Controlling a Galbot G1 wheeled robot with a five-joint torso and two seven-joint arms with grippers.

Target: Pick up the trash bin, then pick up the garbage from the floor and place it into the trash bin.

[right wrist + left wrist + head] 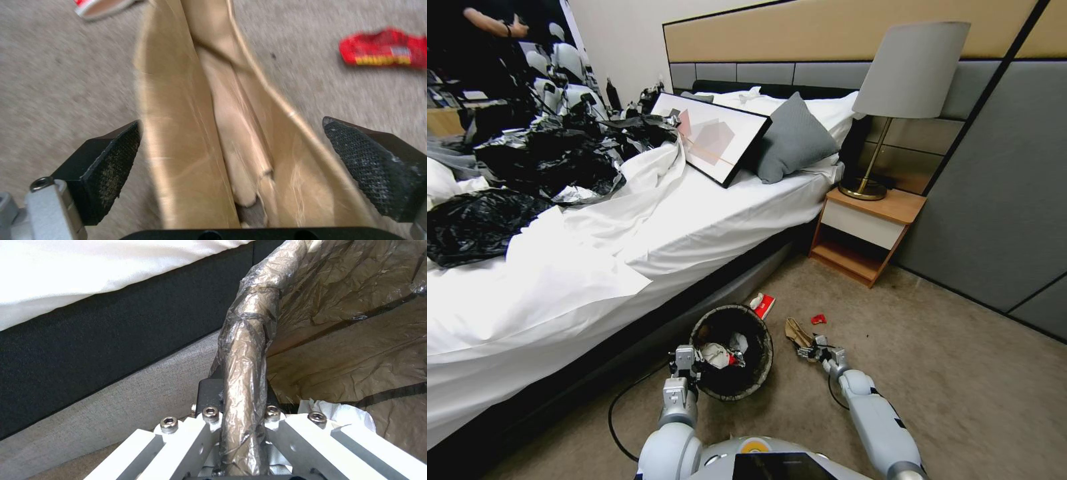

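Observation:
My gripper will make the tan paper bag [798, 332] fold into narrow pleats yet stand out stiffly when it lifts the bag, because the bag has thin sides around an open, creased hollow.
The trash bin [754, 373], round with a dark bag lining, stands on the carpet beside the bed and holds white and red scraps. My left gripper [684, 361] is shut on its near-left rim [245, 373], which is wrapped in the brown bag. My right gripper [809, 351] is low on the floor to the bin's right. It is open, with its pads [111, 163] on either side of a tan paper bag [209, 110] [796, 331]. More garbage lies beyond: a small red packet [818, 319] [382, 51] and a red-and-white packet [764, 305] [100, 6].
The bed [627, 253] with its dark base runs along the left, close to the bin. A wooden nightstand [864, 233] with a lamp [894, 100] stands ahead, against a grey wall panel [1000, 200]. Open carpet [974, 387] spreads to the right.

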